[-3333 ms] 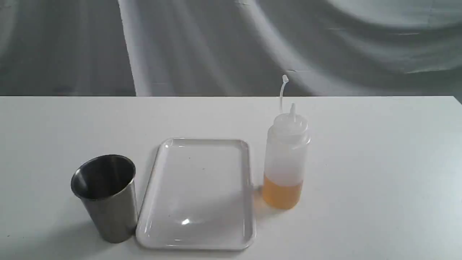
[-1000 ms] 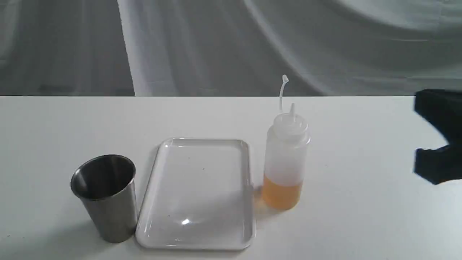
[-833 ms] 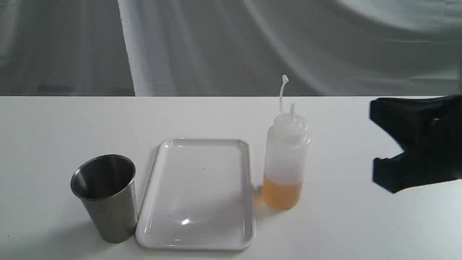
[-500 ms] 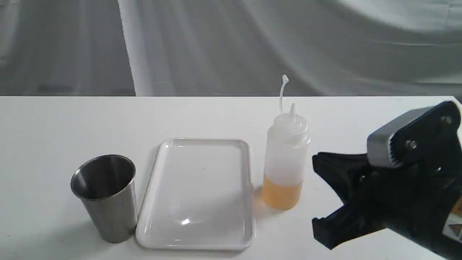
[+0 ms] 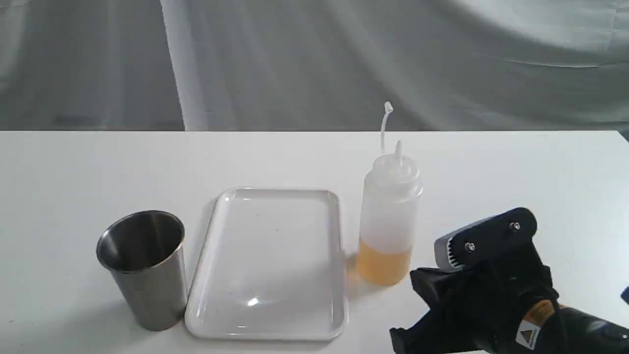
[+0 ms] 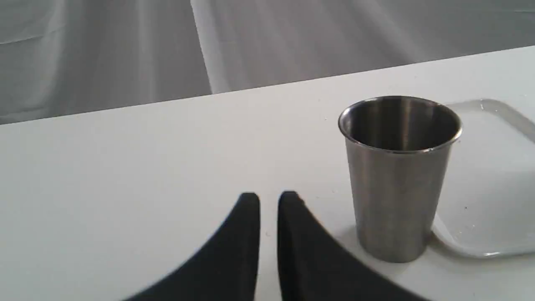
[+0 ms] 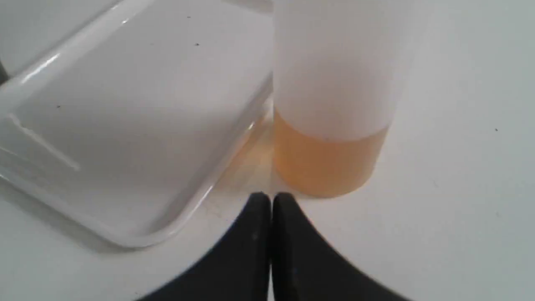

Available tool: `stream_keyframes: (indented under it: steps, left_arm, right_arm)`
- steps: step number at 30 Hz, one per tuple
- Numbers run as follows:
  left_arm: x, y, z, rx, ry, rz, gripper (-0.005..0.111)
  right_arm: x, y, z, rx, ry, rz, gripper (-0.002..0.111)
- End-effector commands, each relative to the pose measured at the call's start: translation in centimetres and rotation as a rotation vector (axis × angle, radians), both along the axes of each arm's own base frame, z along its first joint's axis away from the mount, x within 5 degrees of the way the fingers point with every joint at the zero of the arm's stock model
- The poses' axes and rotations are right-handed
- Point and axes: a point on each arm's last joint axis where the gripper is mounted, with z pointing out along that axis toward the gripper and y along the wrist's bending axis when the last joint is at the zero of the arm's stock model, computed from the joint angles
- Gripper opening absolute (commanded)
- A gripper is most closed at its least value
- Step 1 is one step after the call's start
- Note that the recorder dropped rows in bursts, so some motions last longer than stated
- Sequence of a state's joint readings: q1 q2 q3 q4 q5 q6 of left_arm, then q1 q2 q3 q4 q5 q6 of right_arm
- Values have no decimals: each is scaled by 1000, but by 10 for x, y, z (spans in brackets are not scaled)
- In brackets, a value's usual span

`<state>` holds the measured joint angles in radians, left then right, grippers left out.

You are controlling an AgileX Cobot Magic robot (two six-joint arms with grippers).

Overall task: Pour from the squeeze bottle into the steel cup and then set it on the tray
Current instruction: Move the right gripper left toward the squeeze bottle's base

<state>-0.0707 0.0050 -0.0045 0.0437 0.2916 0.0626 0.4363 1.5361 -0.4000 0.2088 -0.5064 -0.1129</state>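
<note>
I should open my right gripper's fingers wide and bring them around the bottle's middle [image 5: 389, 217] before lifting, because they are closed and low by the squeeze bottle's base [image 5: 382, 272].
The squeeze bottle [image 5: 390, 216] stands upright just right of the tray [image 5: 270, 265], amber liquid in its lower part and its cap strap sticking up. The steel cup [image 5: 147, 275] stands empty at the tray's left edge. My right gripper [image 5: 408, 309] is low over the table, right of and nearer than the bottle's base. In the right wrist view its fingertips [image 7: 259, 200] are pressed together, a short gap from the bottle [image 7: 334, 83], gripper [image 7: 271, 196] shut and empty. My left gripper [image 6: 268, 194] is shut with a thin slit, left of the cup [image 6: 399, 179].
The white table [image 5: 516, 172] ends at a grey draped backdrop [image 5: 295, 64]. The tray [image 7: 125, 104] lies close beside the bottle, its rim almost touching the base. The tray [image 6: 489, 184] also sits just right of the cup in the left wrist view.
My right gripper came in from the right edge and moved left and lower, ending near the bottle's base. Bottle, cup and tray have not moved.
</note>
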Motion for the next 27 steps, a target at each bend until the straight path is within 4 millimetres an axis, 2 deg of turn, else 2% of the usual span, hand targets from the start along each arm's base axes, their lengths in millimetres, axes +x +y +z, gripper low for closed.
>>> stream_keyframes:
  steps: [1, 8, 10, 14, 20, 22, 24, 27]
  left_arm:
    - [0, 0, -1, -2, -7, -3, 8]
    - [0, 0, -1, -2, -7, -3, 8]
    - [0, 0, -1, -2, -7, -3, 8]
    - [0, 0, -1, -2, -7, -3, 8]
    - [0, 0, -1, -2, -7, -3, 8]
    - [0, 0, -1, -2, -7, -3, 8]
    - [0, 0, -1, -2, -7, -3, 8]
    - [0, 0, -1, -2, -7, -3, 8]
  right_arm:
    - [0, -2, -1, 9, -17, -28, 0]
    - [1, -3, 0, 22, -24, -55, 0]
    - [1, -3, 0, 21, -21, -55, 5]
    - [0, -3, -1, 18, -5, -52, 27]
    - [-1, -3, -3, 14, 12, -50, 88]
    - [-1, -3, -3, 14, 12, -50, 101]
    - [-1, -3, -3, 15, 13, -52, 105]
    - [-1, -3, -3, 17, 14, -56, 105]
